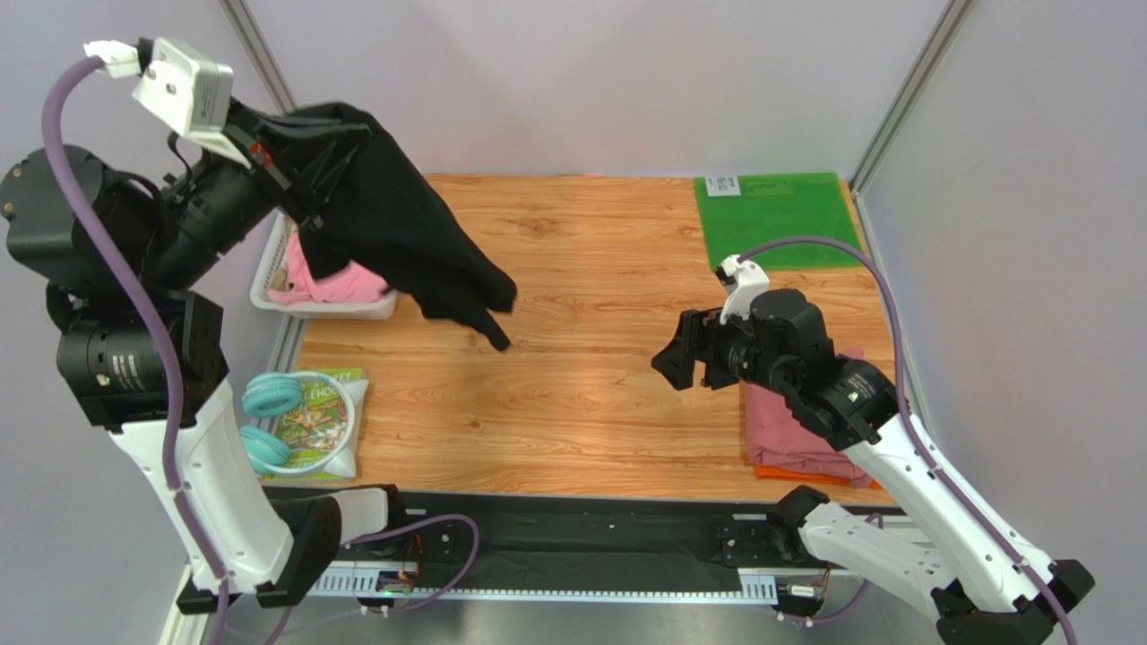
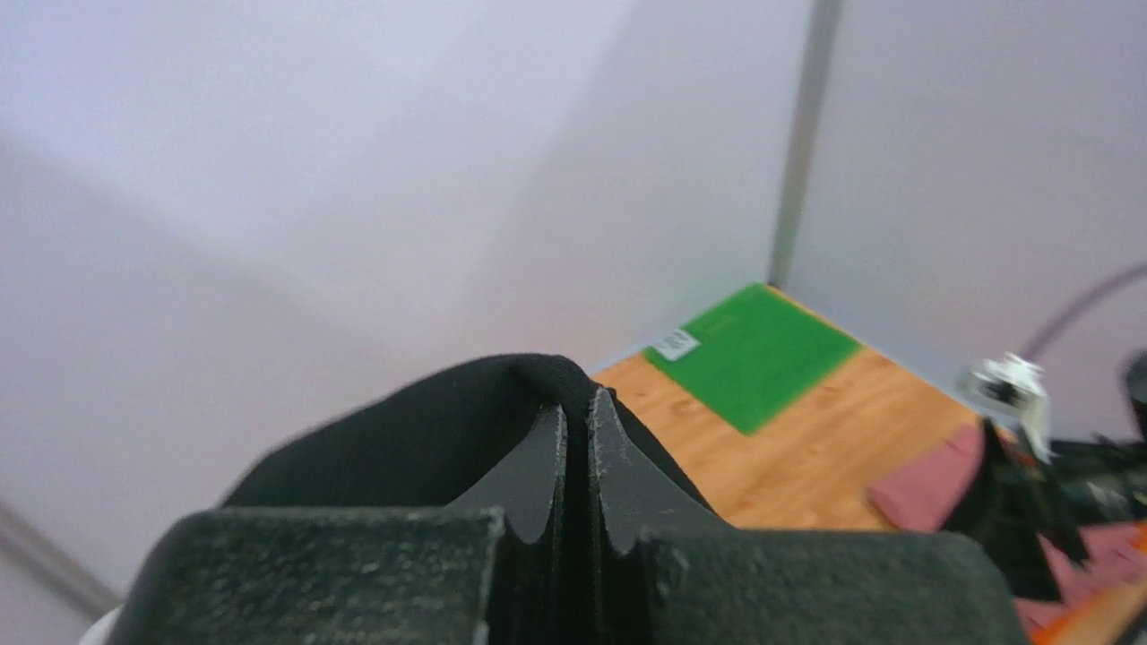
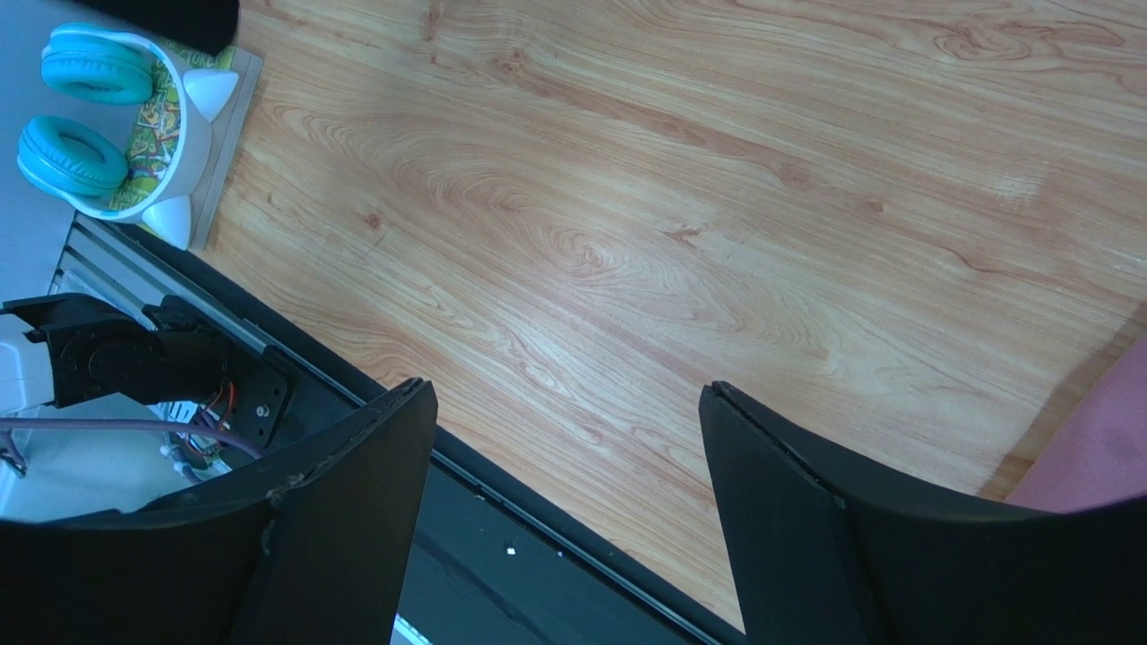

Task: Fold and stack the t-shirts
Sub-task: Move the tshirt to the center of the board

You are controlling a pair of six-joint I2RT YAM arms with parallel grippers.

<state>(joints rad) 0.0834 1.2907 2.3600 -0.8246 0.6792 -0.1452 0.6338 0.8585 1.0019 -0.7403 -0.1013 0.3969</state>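
My left gripper should swing the black t-shirt over the open wood [image 1: 545, 403] and lay it down before folding, since it hangs bunched [image 1: 415, 231] from my fingers beside the basket.
My left gripper [image 1: 276, 168] is shut on the black t-shirt [image 1: 404, 229] and holds it high above the table's left side. The shirt hangs down, clear of the table. In the left wrist view the black cloth [image 2: 444, 430] is pinched between the fingertips [image 2: 539, 464]. A pink t-shirt [image 1: 330, 285] lies in the white basket [image 1: 276, 255]. A folded dusty-pink t-shirt [image 1: 794, 427] lies on an orange one [image 1: 794, 473] at the right, under my right arm. My right gripper [image 1: 677, 356] is open and empty above the wood; it also shows in the right wrist view [image 3: 566, 417].
A green mat [image 1: 774, 208] lies at the back right. Teal headphones [image 1: 276, 403] rest on a printed packet [image 1: 317, 423] at the front left. A black rail [image 1: 566, 531] runs along the near edge.
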